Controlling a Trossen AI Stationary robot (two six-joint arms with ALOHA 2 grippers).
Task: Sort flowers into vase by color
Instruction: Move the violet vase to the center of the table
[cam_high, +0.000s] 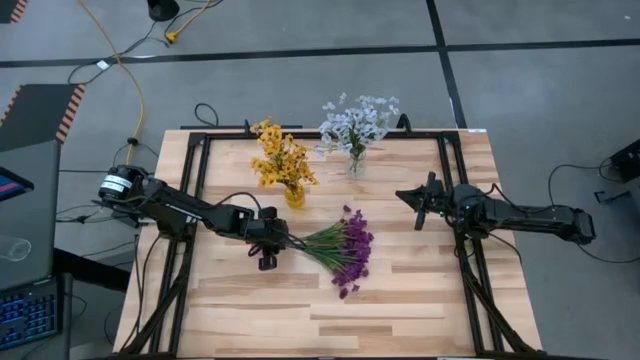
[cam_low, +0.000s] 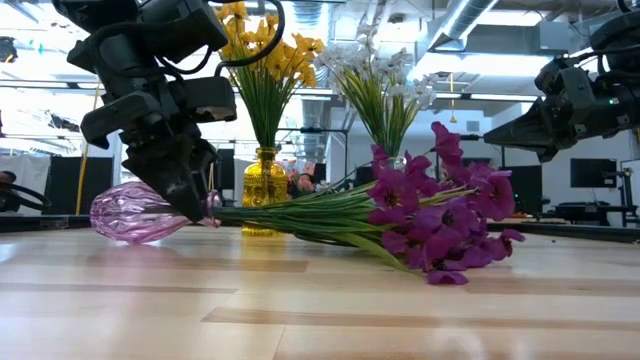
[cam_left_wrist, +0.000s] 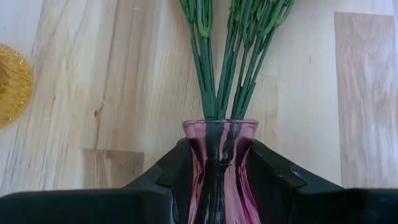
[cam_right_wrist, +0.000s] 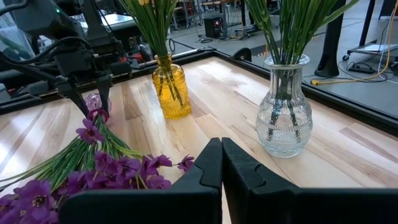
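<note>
I can see the vase (cam_low: 130, 212) on its side and the purple blossoms on the wood, so I should take the blossoms (cam_low: 450, 222) with my right gripper before my left gripper raises the neck.
A pink-purple glass vase (cam_low: 135, 215) lies on its side at mid-table, with the purple flowers (cam_high: 345, 252) stuck in its mouth. Their green stems (cam_left_wrist: 233, 56) run level toward the table's right, and the blossoms (cam_low: 440, 225) rest on the wood. My left gripper (cam_high: 268, 245) is shut on this vase. The yellow flowers (cam_high: 280, 158) stand in a yellow vase (cam_low: 263, 190), and the white flowers (cam_high: 358, 122) in a clear vase (cam_right_wrist: 285, 115), both farther back. My right gripper (cam_right_wrist: 222, 165) hovers shut to the right of them, touching nothing. My left gripper holds the purple vase by its narrow neck (cam_left_wrist: 219, 155), just behind the flared mouth, pinched between the two fingers (cam_left_wrist: 171, 171). The fingers come from above, slanting down, and lie across the neck. The vase is on its side, its round body (cam_low: 120, 215) low at the tabletop.
A black frame (cam_high: 200, 150) runs around the wooden tabletop. The yellow vase stands just beyond the left gripper, toward the far edge. Bare wood (cam_high: 300, 310) stretches along the near side. Cables and equipment lie on the floor past the table.
</note>
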